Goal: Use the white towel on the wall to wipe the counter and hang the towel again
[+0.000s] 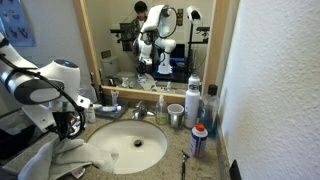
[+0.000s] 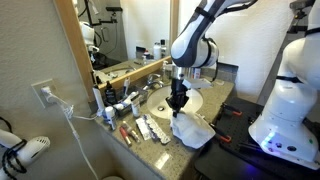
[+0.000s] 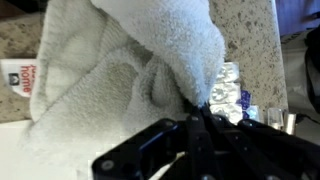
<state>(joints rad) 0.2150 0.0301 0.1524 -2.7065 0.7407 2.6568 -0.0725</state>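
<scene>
My gripper is holding the towel close beside the blister pack [image 2: 156, 130], so next I pull the towel back toward the sink [image 1: 138, 148] to keep wiping clear of it.
The white towel [image 3: 120, 60] lies bunched on the speckled granite counter [image 3: 250, 35] at the front edge beside the oval sink [image 1: 130, 145]. It shows in both exterior views [image 1: 55, 160] [image 2: 193, 131]. My gripper [image 3: 200, 108] is shut on a fold of the towel, pinching it at the fingertips just above the counter. The gripper shows above the towel in both exterior views [image 1: 70, 122] [image 2: 178, 102]. The plain white wall [image 1: 275, 80] stands at the side of the vanity, with no towel on the part in view.
A chrome faucet [image 1: 140, 112], cups and bottles [image 1: 193, 100] stand behind the sink under the wood-framed mirror [image 1: 150, 40]. Blister packs [image 3: 228, 95] lie next to the towel. A hair dryer [image 2: 25, 150] hangs by an outlet [image 2: 45, 95].
</scene>
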